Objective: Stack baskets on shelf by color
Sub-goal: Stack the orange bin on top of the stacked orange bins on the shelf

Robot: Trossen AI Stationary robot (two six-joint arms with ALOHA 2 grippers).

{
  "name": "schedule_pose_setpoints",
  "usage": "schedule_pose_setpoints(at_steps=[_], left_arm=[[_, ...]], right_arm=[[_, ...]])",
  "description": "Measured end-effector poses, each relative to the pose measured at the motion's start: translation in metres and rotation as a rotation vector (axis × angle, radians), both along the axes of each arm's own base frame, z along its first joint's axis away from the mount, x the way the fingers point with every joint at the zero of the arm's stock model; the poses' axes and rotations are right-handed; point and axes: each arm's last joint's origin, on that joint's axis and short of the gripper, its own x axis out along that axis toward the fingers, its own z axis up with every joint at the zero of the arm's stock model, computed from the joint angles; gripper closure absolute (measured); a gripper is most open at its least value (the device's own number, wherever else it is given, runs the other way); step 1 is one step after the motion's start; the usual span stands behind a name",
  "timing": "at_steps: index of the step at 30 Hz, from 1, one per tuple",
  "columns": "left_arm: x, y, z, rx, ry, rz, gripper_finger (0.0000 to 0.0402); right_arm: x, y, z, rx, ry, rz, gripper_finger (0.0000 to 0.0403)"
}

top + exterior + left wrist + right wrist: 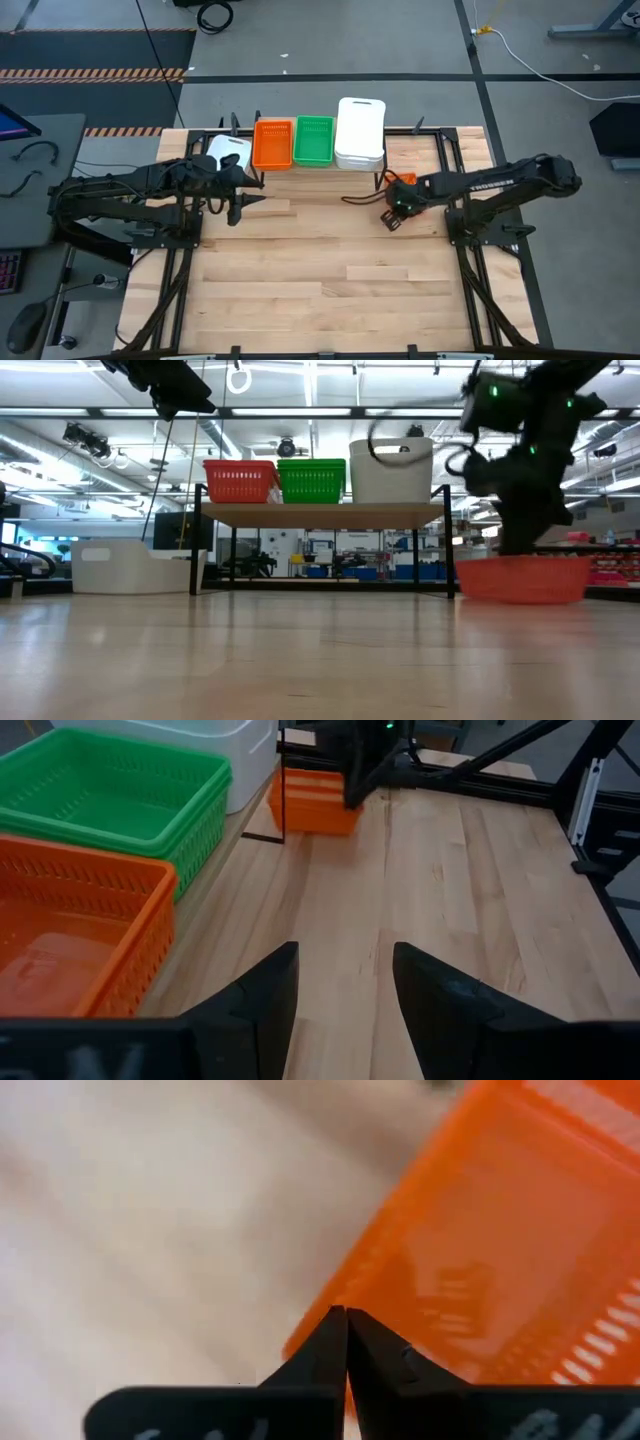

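Note:
The orange basket next to the shelf is far from the robot's left gripper, so next the right gripper pulls the basket toward the middle [374, 230] for the left gripper to grab.
On the shelf [320, 513] stand an orange basket [272, 143], a green basket [313, 140] and a white basket [360, 132] side by side. Another white basket [135, 565] rests on the table at the far left. A second orange basket [525, 578] sits flat on the table beside the shelf's right end. My right gripper [346, 1320] points steeply down, shut at this basket's rim. My left gripper [340, 990] hangs open above the table near the shelf's left part, touching nothing. My right gripper comes from above, slanting down, and its fingertips meet on the rim of one side wall [325, 1305] of the orange basket. Whether one finger is inside the wall is hidden by the fingers themselves. The basket rests flat on the table.
Black frame rails [455, 170] run along the table's far and side edges. A wide stretch of bare wooden tabletop [320, 280] lies toward the near edge. A black cable [360, 198] loops in the air by the right gripper.

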Motion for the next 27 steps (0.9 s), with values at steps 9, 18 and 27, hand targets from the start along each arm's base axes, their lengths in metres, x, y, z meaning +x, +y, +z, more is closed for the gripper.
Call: schedule_pose_setpoints(at_steps=[9, 18, 27], left_arm=[[0.000, 0.000, 0.000, -0.005, -0.001, 0.002, 0.0230], [0.024, -0.018, 0.002, 0.029, -0.085, -0.123, 0.0230], [0.088, -0.047, -0.021, 0.125, -0.105, -0.181, 0.0230]], right_arm=[[0.036, 0.044, 0.029, 0.218, -0.396, 0.244, 0.0389], [0.030, 0.065, 0.039, 0.135, -0.449, 0.329, 0.0389], [-0.008, 0.060, 0.033, -0.103, -0.185, 0.177, 0.0389]])
